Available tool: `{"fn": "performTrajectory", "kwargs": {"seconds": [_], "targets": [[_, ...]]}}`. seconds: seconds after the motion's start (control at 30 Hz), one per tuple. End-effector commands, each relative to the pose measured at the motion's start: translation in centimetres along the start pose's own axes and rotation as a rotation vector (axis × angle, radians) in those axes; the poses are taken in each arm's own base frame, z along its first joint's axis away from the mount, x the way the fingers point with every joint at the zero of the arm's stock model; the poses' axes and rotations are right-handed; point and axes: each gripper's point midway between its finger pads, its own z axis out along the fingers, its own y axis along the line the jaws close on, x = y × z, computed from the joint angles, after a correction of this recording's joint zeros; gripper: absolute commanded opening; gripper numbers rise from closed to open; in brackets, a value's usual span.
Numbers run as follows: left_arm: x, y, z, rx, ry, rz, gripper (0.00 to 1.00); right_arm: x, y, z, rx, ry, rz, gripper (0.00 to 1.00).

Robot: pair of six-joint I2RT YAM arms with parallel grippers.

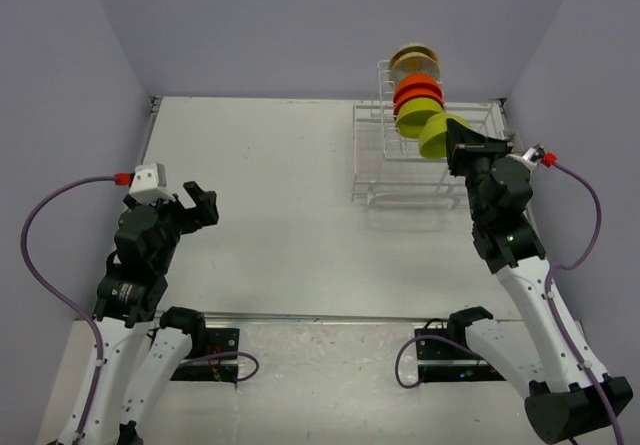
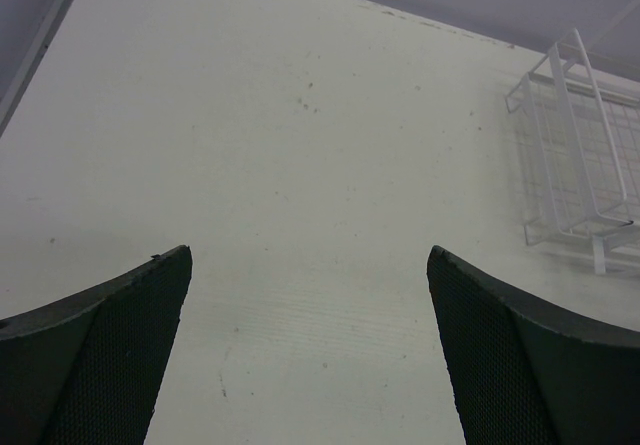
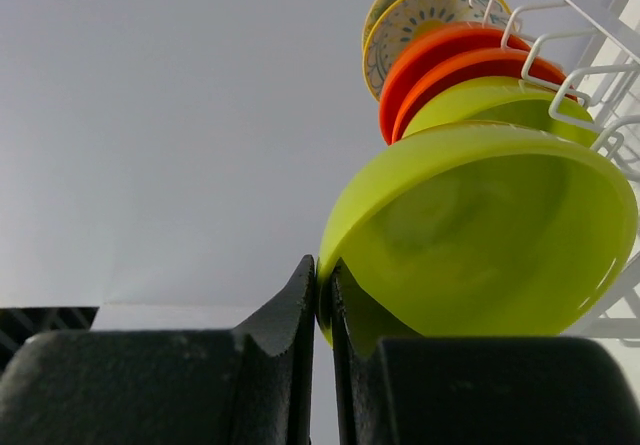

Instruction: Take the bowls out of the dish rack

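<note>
The lime-green bowl in my right gripper (image 1: 433, 138) is a long way from the clear back corner. My left gripper should meet it in the middle of the table (image 1: 301, 217) and take hold of the bowl's rim.
The white wire dish rack (image 1: 420, 180) stands at the back right of the table. In its upright slots sit cream patterned bowls (image 1: 414, 61), orange-red bowls (image 1: 418, 89) and a lime-green bowl (image 1: 416, 118). My right gripper (image 3: 323, 283) is shut on the rim of the nearest lime-green bowl (image 3: 490, 235), which tilts at the front of the row, above the rack (image 3: 590, 65). My left gripper (image 1: 196, 201) hangs open over bare table at the left, nothing between its fingers (image 2: 130, 315).
Grey walls close in the table at the back and both sides. The rack's low basket corner (image 2: 580, 165) shows at the right edge of the left wrist view. Purple cables loop beside both arm bases.
</note>
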Motion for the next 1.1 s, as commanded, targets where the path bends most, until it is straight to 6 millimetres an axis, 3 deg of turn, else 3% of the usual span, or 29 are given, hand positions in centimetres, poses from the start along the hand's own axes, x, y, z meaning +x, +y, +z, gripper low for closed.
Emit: {"fn": "performTrajectory", "kwargs": {"seconds": [0.0,0.07,0.13,0.17,0.2,0.23,0.3,0.33,0.37,0.4,0.43,0.47,0.5,0.53,0.57,0.6,0.63,0.67,0.77,0.83,0.9,0.93,1.07], "targets": [[-0.4,-0.3,0.6,0.007,-0.012,-0.002,1.0,-0.1,2.6,-1.1,-0.091,0.016,-0.113,0.0],[-0.3,-0.4,0.7,0.008,-0.003,0.003,1.0,0.9,3.3,-1.3,-0.105,0.068,-0.168,0.0],[-0.5,-0.5,0.7,0.01,0.005,0.004,1.0,2.2,3.7,-1.4,-0.147,0.139,-0.315,0.0],[-0.7,-1.1,0.6,0.033,0.015,0.007,1.0,2.9,5.2,-1.9,-0.198,0.176,-0.388,0.0],[-0.7,-1.4,0.4,0.048,0.032,0.008,1.0,3.8,5.4,-2.2,-0.241,0.226,-0.534,0.0],[-2.5,-2.3,-0.3,0.079,0.007,-0.002,1.0,4.9,5.9,-2.7,-0.282,0.289,-0.602,0.0],[-3.8,-4.2,-1.0,0.159,0.02,-0.027,1.0,9.1,5.5,-4.8,-0.383,0.535,-0.834,0.0],[-6.7,-5.3,-2.1,0.195,-0.036,-0.043,1.0,10.6,5.0,-5.9,-0.414,0.62,-0.916,0.0],[-7.4,-6.8,-2.1,0.25,-0.012,-0.063,1.0,11.8,3.5,-6.4,-0.364,0.704,-1.01,0.0],[-8.3,-7.6,-2.3,0.283,-0.01,-0.07,1.0,14.1,2.4,-8.1,-0.433,0.796,-1.157,0.0],[-10.6,-9.4,-3.4,0.355,-0.033,-0.084,1.0,15.1,1.3,-8.7,-0.432,0.844,-1.224,0.0],[-10.6,-10.3,-1.9,0.367,0.019,-0.089,1.0,15.3,-1.6,-8.3,-0.365,0.871,-1.363,0.0],[-11.0,-11.0,-1.4,0.393,0.037,-0.092,1.0,17.3,-2.8,-10.0,-0.404,0.942,-1.427,0.0],[-12.1,-12.4,-1.4,0.452,0.04,-0.08,1.0,18.0,-4.7,-10.6,-0.399,0.984,-1.497,0.0],[-10.9,-12.9,1.2,0.448,0.124,-0.078,1.0,20.0,-6.5,-12.4,-0.508,1.061,-1.627,0.0],[-10.4,-13.5,2.0,0.463,0.172,-0.072,1.0,21.0,-7.9,-13.5,-0.58,1.115,-1.699,0.0],[-11.1,-14.5,2.4,0.497,0.188,-0.061,1.0,21.7,-9.3,-14.3,-0.626,1.15,-1.771,0.0],[-9.5,-15.8,3.8,0.544,0.279,-0.067,1.0,22.2,-10.9,-14.8,-0.677,1.168,-1.876,0.0],[-6.8,-19.2,3.6,0.624,0.39,-0.048,1.0,24.0,-12.5,-15.9,-0.773,1.155,-2.024,0.0],[-4.2,-19.6,3.8,0.626,0.461,-0.068,1.0,24.9,-13.8,-17.8,-0.904,1.203,-2.043,0.0],[-1.0,-20.0,4.0,0.652,0.551,-0.085,1.0,26.0,-13.3,-19.1,-1.112,1.178,-2.045,0.0],[0.0,-20.3,3.6,0.675,0.589,-0.099,1.0,26.2,-14.8,-20.2,-1.19,1.223,-2.03,0.0],[3.9,-20.2,3.2,0.654,0.658,-0.058,1.0,26.4,-15.2,-20.9,-1.372,1.186,-2.056,0.0]]}}
